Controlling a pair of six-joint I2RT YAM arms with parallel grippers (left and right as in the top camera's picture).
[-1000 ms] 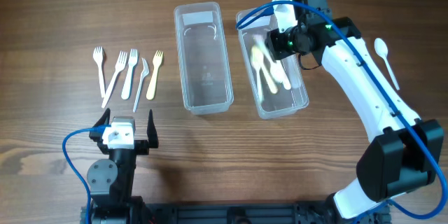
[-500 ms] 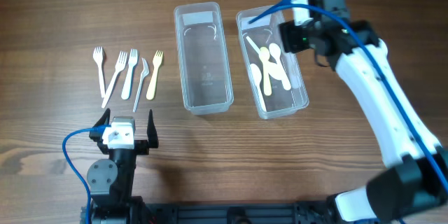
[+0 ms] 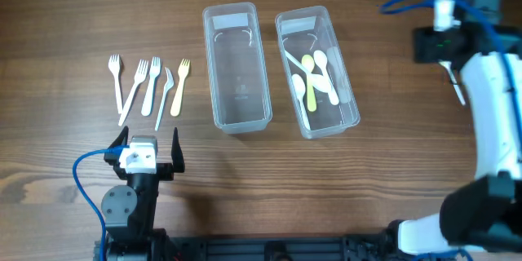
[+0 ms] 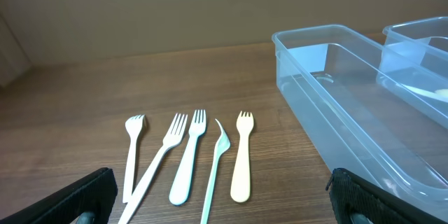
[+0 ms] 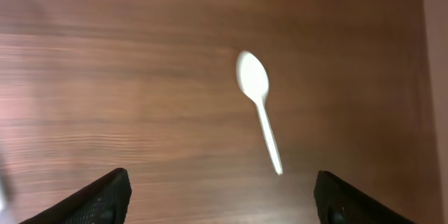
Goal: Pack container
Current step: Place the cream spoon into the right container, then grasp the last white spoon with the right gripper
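I keep going down until the fingers are on both sides of the spoon's neck [image 5: 260, 103] and then close, because the lone white spoon's handle [image 5: 270, 141] points into the gap of my open right gripper.
Two clear plastic containers stand side by side at mid-table. The left container [image 3: 236, 65] [image 4: 350, 119] is empty. The right container [image 3: 347, 106] holds several white and pale yellow spoons [image 3: 314, 77]. Several white and cream forks [image 3: 147, 86] [image 4: 189, 157] lie in a row at the left. My left gripper [image 3: 149, 135] [image 4: 220, 206] rests open just short of the forks, holding nothing. My right gripper [image 3: 436, 46] [image 5: 224, 203] hovers open over a lone white spoon [image 5: 260, 108] at the table's far right; in the overhead view the spoon's whole handle shows beside the arm.
Bare wooden table lies between the forks and the containers, and between the right container and the lone spoon. The blue cable [image 3: 408, 2] trails from the right wrist.
The right arm swung from above the right container out to the far right, and its gripper opened. A spoon it carried now lies in that container. The left arm stayed still.
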